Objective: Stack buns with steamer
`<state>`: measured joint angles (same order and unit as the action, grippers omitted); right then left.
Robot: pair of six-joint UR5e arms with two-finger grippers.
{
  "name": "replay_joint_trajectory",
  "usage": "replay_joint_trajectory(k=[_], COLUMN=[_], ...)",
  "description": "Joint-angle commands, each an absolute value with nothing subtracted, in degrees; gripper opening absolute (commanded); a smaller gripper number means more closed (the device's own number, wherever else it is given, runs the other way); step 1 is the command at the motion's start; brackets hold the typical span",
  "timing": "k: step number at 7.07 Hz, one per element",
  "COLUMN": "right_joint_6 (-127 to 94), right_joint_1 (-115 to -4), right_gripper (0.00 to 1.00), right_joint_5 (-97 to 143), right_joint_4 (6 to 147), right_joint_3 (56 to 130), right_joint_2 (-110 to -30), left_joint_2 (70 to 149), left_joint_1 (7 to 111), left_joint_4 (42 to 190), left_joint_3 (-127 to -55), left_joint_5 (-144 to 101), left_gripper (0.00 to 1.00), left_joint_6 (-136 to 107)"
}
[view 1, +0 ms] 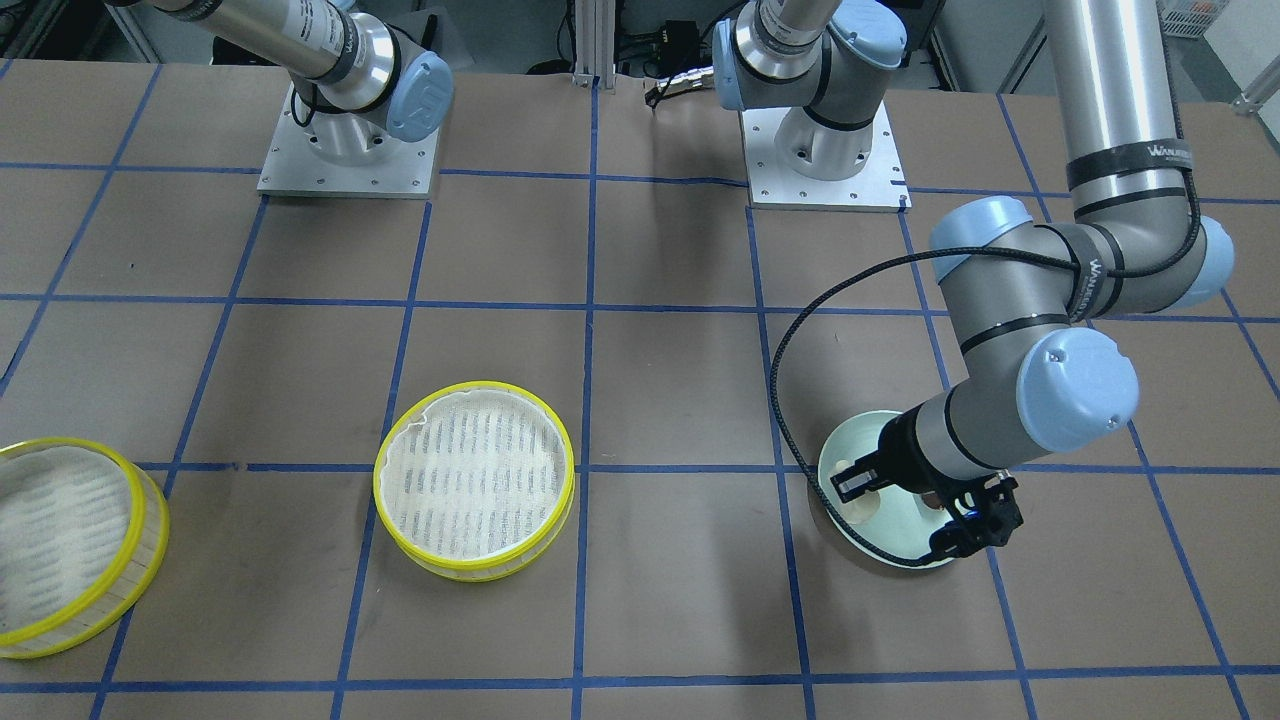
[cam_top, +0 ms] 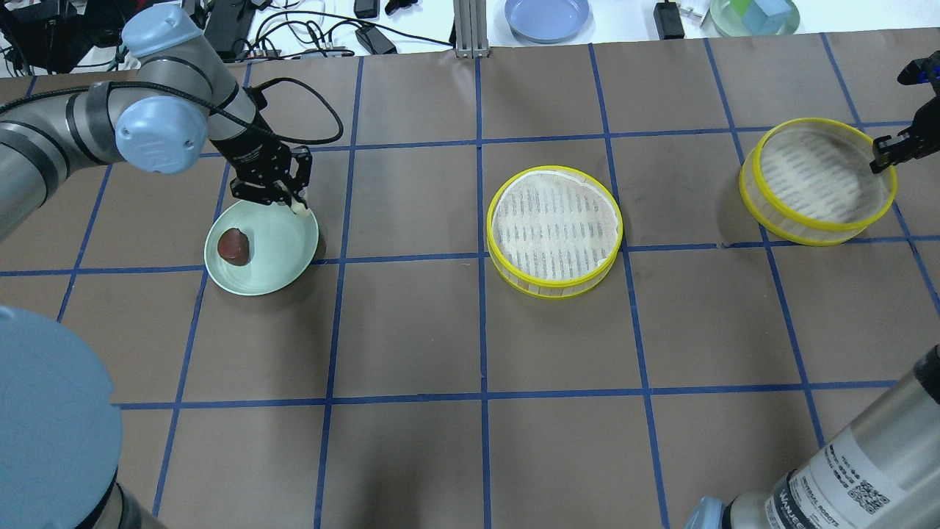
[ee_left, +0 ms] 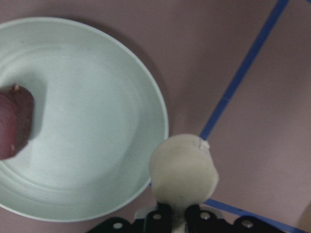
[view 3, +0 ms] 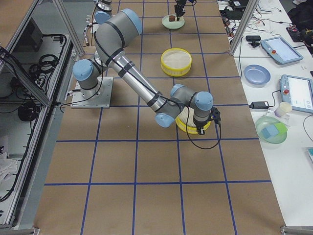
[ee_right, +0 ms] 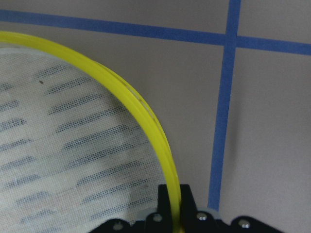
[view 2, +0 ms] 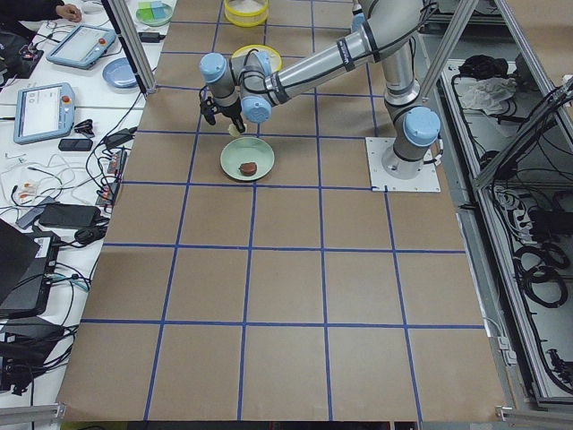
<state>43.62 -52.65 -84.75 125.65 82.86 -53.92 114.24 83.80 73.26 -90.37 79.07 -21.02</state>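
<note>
Next, my left gripper puts the cream-white bun [view 1: 861, 508] in the middle steamer tray [view 1: 475, 474], because that tray is empty, before my right gripper stacks the other tray on top.
My left gripper [cam_top: 294, 201] is shut on the cream-white bun [ee_left: 183, 174] and holds it just above the far right rim of the pale green plate [cam_top: 275, 257]. The glossy dark brown bun [cam_top: 235, 245] lies on the plate's left side. My right gripper [cam_top: 883, 156] is shut on the yellow rim of the far-right steamer tray [cam_top: 815, 180]; the right wrist view shows the fingers [ee_right: 165, 196] pinching the rim. That tray looks slightly tilted. The other steamer tray [cam_top: 554, 231] stands empty mid-table.
A blue plate [cam_top: 547, 16], a green bowl with blocks [cam_top: 755, 15] and cables lie beyond the table's far edge. The two arm bases [view 1: 348, 150] stand at the robot's side. Brown paper with blue grid tape covers the table.
</note>
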Motion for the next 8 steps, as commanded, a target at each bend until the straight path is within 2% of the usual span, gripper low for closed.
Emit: replay_joint_trajectory(k=[1,3,4,8], right_joint_6=[43.3,41.2,37.4,31.9], right_joint_1=[-52.6,-53.0,-55.0,-58.6], right_gripper=[0.0,0.0,0.0,0.0], right_joint_5=[-85.1,-85.3,-85.3,-85.6], right_joint_4=[125.1,123.6,120.4,119.5], right_joint_3=[82.7,82.7,82.8,84.2], right_joint_2=[-56.2,-57.6,-60.4,-62.7], left_joint_2=[113.8,114.6,115.1,121.2], left_joint_1=[91.6,99.7,100.7,104.6], left_joint_4=[72.8,69.5,66.0,51.0], left_joint_3=[-90.3,-90.6,-90.6,-91.7], left_joint_5=[73.5,70.0,64.7,61.6], left_gripper=[0.0,0.0,0.0,0.0], left_joint_6=[-28.0,-29.0,-33.3,-34.3])
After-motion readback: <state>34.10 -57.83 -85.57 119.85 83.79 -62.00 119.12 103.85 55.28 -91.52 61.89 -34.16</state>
